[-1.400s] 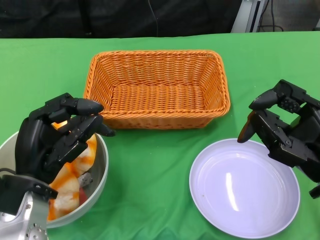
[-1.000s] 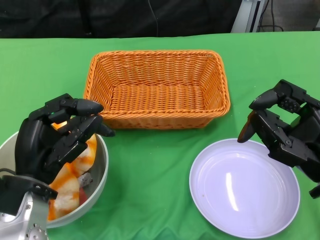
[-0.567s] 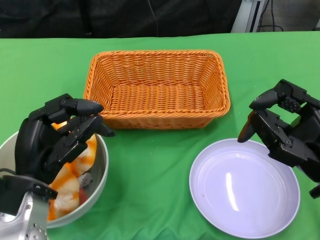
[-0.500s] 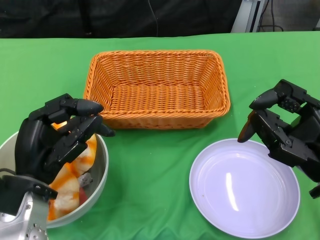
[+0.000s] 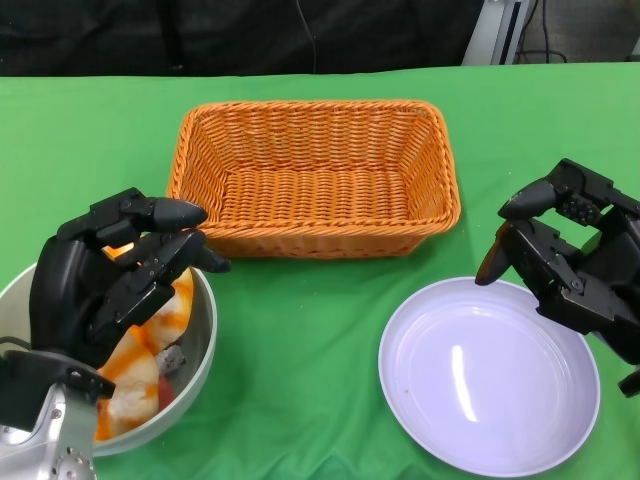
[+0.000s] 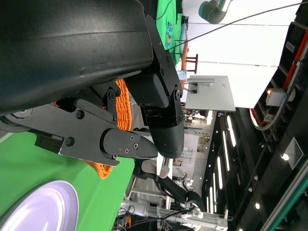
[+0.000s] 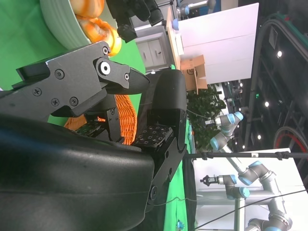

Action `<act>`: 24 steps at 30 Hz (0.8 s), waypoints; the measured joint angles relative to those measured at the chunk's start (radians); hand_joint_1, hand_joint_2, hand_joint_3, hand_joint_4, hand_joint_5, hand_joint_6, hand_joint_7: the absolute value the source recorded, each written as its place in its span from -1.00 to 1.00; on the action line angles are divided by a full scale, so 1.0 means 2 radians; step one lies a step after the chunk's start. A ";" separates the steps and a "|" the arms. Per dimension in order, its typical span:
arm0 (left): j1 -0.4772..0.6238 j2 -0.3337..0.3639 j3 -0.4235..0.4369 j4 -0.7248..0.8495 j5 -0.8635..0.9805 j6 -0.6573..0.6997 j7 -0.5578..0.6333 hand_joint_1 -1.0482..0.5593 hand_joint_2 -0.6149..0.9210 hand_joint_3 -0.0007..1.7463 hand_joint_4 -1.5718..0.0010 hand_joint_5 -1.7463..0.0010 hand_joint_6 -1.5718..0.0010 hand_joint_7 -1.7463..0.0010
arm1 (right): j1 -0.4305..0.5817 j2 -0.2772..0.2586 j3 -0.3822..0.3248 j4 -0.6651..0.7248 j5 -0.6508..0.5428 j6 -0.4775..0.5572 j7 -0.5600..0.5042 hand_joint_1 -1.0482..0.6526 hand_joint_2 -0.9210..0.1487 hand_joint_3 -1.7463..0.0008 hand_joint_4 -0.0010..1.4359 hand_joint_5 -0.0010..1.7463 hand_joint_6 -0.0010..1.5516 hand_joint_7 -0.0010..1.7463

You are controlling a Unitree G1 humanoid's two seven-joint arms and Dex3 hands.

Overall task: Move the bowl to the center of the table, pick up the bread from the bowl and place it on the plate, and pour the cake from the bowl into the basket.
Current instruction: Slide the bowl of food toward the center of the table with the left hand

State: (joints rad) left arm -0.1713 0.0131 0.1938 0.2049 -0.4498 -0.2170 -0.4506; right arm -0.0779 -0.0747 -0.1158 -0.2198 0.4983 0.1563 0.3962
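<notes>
Speckled and red bits [image 5: 171, 360] are showing under the bread [image 5: 130, 388]. I should expect another small piece under the bread's hidden side when I move the bowl.
At the table's lower left stands a grey bowl [image 5: 206, 325]. It holds orange-and-white bread pieces [image 5: 135, 365], a small speckled piece [image 5: 171, 356] and something red. My left hand [image 5: 110, 275] hovers over the bowl with its fingers spread and curved, and nothing shows in its grasp. It hides the bowl's far part. An empty white plate [image 5: 490, 375] lies at the lower right. My right hand [image 5: 570, 265] hangs over the plate's right rim, fingers apart and empty. The orange wicker basket [image 5: 315, 105] stands empty at the back centre.
A green cloth covers the table; a bare strip of it lies between the bowl and the plate. In the right wrist view the bowl [image 7: 62, 19] and the basket [image 7: 125, 118] show beyond my fingers. The left wrist view catches the plate [image 6: 43, 207].
</notes>
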 measured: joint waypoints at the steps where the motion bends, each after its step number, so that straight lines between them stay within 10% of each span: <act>1: 0.000 0.000 0.000 0.000 0.000 0.000 0.000 0.00 1.00 -0.81 -0.09 -0.18 -0.33 0.42 | 0.000 0.000 0.000 0.000 0.000 0.000 0.000 0.13 -0.68 0.21 -0.12 0.71 -0.15 0.27; 6: -0.001 -0.002 0.002 0.000 0.016 -0.025 0.008 -0.03 1.00 -0.86 -0.09 -0.01 -0.31 0.56 | 0.000 0.000 0.000 0.000 0.000 0.000 0.000 0.15 -0.69 0.21 -0.12 0.72 -0.15 0.27; 13: -0.007 0.009 0.024 -0.001 0.078 -0.074 0.079 -0.26 1.00 -0.94 0.03 0.85 -0.09 0.99 | 0.000 0.000 0.000 0.001 -0.001 -0.001 0.000 0.14 -0.69 0.21 -0.12 0.73 -0.14 0.27; 24: -0.031 0.104 0.060 -0.003 0.081 -0.038 0.088 -0.65 1.00 -0.69 0.36 1.00 0.38 1.00 | 0.000 0.001 0.001 0.007 -0.004 -0.006 0.002 0.13 -0.70 0.23 -0.13 0.73 -0.15 0.29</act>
State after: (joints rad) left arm -0.2329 0.2211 0.3134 0.1986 -0.2869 -0.2928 -0.2748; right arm -0.0782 -0.0737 -0.1131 -0.2053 0.4907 0.1434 0.3997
